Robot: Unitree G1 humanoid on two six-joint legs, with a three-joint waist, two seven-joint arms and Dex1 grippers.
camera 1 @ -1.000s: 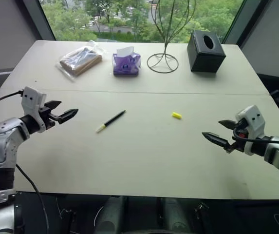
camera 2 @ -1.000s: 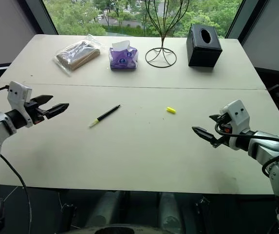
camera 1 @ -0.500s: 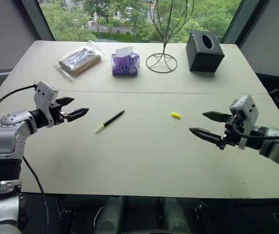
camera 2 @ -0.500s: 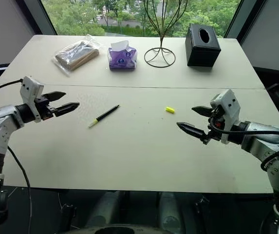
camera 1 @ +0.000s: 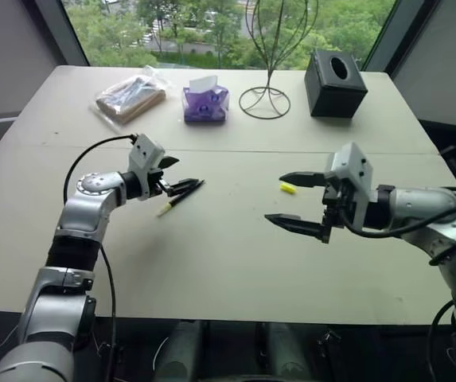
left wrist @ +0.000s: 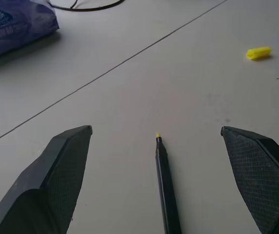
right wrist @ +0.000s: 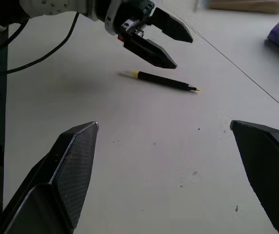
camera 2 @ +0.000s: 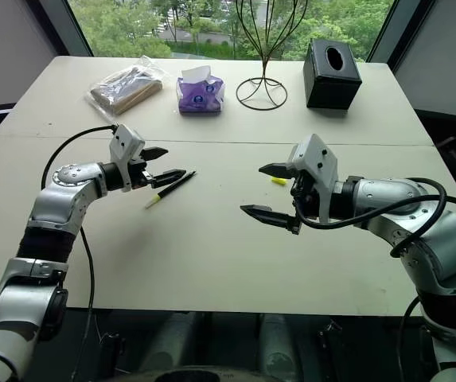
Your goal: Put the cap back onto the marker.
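Note:
The marker's far end narrows to a yellow nib (left wrist: pixel 158 135). The cap (camera 1: pixel 288 188) should therefore go straight over it and stay on when I push them together.
The marker (camera 1: pixel 173 204), a slim black stick with a pale yellow-green end, lies slanted on the table (camera 1: pixel 228 263), left of centre. My left gripper (camera 1: pixel 186 173) hovers open just over its far end; in the left wrist view the marker (left wrist: pixel 166 190) runs between the two spread fingers (left wrist: pixel 64 180). The tiny yellow cap (camera 1: pixel 288 188) lies apart on the table to the right of the marker. My right gripper (camera 1: pixel 274 196) is open above the table right beside the cap, holding nothing. The right wrist view looks across at the marker (right wrist: pixel 166 81) and the left gripper (right wrist: pixel 183 52).
Along the table's far side stand a clear bag (camera 1: pixel 132 97), a purple tissue pack (camera 1: pixel 206 103), a wire stand (camera 1: pixel 266 102) and a black tissue box (camera 1: pixel 336 83). A seam (camera 1: pixel 235 151) crosses the table behind the marker and cap.
My left gripper has swung right until it is over the marker. My right gripper has moved left and up, next to the cap. Both stayed open; marker and cap lie still.

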